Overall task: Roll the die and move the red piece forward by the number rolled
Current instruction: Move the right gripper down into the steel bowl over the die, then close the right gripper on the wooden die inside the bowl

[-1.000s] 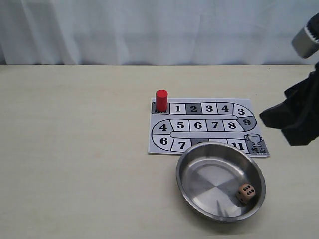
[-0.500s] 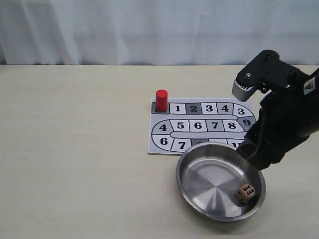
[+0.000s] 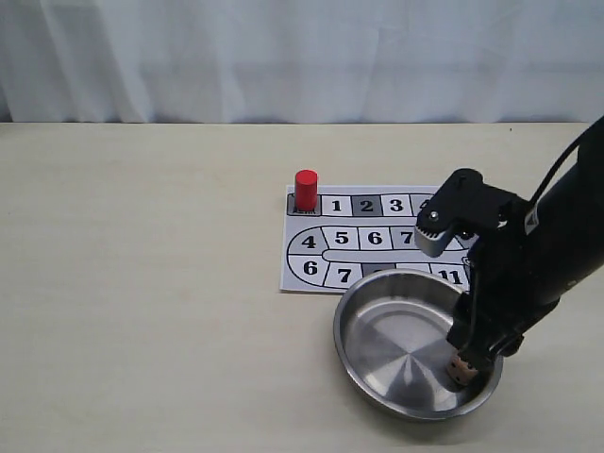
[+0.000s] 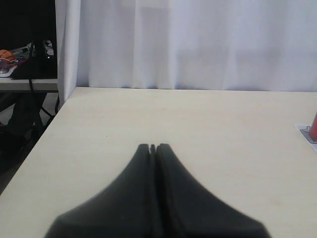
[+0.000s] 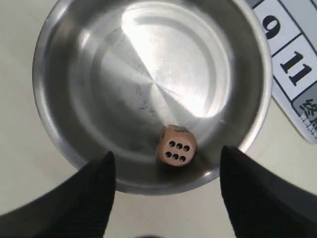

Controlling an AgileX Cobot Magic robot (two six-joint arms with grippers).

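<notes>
The tan die (image 3: 461,371) lies free in the steel bowl (image 3: 411,354) between my open fingers. My right gripper continues to go down until the fingers are on both sides of the die, and then closes.
The tan die (image 5: 177,146) lies in the steel bowl (image 5: 59,124) near its rim, six pips facing the right wrist camera. In the exterior view the die (image 3: 461,369) is partly hidden under my right arm. My right gripper (image 5: 167,161) hangs open just above the die, a finger on each side, touching nothing. The red piece (image 3: 306,190) stands upright on the start square of the paper board (image 3: 377,236). My left gripper (image 4: 153,147) is shut and empty over bare table far to the left; only a sliver of the red piece (image 4: 314,126) shows in its view.
The steel bowl (image 3: 351,354) sits at the table's front right, overlapping the board's lower edge. A white curtain (image 3: 283,57) hangs behind the table. The table's left edge (image 4: 47,131) drops off beside a dark cluttered area.
My right arm has swept in from the far right and come down over the bowl, and now hangs right above the die. Die, red piece and bowl have not moved.
</notes>
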